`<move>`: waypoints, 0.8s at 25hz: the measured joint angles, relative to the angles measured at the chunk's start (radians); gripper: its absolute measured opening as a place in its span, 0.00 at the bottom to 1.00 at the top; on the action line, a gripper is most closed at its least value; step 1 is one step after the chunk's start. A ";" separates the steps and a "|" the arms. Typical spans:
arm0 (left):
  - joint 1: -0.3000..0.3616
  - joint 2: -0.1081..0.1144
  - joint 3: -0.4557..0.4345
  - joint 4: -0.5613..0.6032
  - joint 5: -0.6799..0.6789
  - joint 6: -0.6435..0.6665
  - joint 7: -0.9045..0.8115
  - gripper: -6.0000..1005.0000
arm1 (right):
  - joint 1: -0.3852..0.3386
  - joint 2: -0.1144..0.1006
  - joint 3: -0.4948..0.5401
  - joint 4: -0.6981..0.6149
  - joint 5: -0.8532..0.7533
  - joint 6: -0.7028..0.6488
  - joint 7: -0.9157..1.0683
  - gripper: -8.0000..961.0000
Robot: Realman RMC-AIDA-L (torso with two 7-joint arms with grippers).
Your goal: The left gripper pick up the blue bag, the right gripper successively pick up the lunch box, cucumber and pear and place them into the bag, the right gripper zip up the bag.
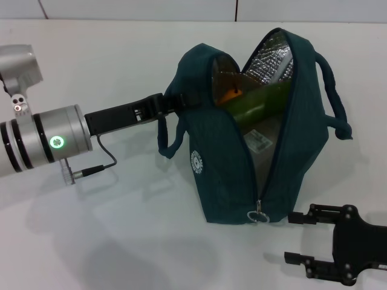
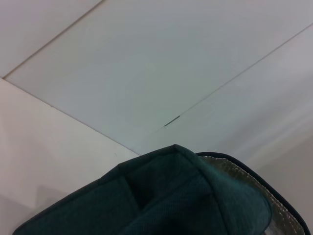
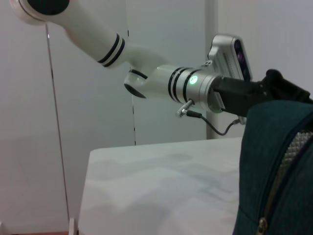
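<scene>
I keep moving my right gripper's open fingers in until the ring is within their grasp, because the ring [image 1: 258,217] zip pull [image 1: 258,212] hangs free and faces them.
The blue bag [image 1: 217,169] stands unzipped on the white table, its silver lining showing. Inside it the green cucumber [image 1: 260,99] lies slanted across the opening. The orange pear [image 1: 230,93] peeks out behind it, and the lunch box [image 1: 261,145] with its label sits lower down. My left gripper [image 1: 174,104] is shut on the bag's left side by the handle; the left wrist view shows mostly white walls above the bag's top [image 2: 171,196]. My right gripper [image 1: 296,237] hovers open just right of the ring zip pull [image 1: 259,214]. The right wrist view shows the bag's side [image 3: 279,147] and zipper.
The bag's second handle [image 1: 332,96] hangs off the right side. A cable [image 1: 100,160] loops from my left wrist to the gripper. The left arm [image 3: 161,78] reaches in from the left to the bag's left side. White table [image 1: 91,241] surrounds the bag.
</scene>
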 joint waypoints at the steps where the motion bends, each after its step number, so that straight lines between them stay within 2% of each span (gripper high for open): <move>1: -0.001 0.000 0.000 0.000 0.000 0.000 0.000 0.07 | 0.002 0.001 -0.002 0.001 0.001 0.006 0.000 0.62; 7: -0.002 0.000 -0.003 -0.001 0.000 -0.003 0.000 0.07 | 0.013 0.005 -0.017 0.015 0.039 0.030 -0.003 0.62; 16: -0.002 0.000 -0.001 -0.001 0.000 -0.003 0.000 0.07 | 0.029 0.005 -0.233 0.016 0.199 0.143 -0.026 0.62; 20: -0.002 0.000 0.000 -0.001 -0.001 -0.002 0.000 0.07 | 0.035 0.006 -0.282 0.016 0.246 0.173 -0.026 0.62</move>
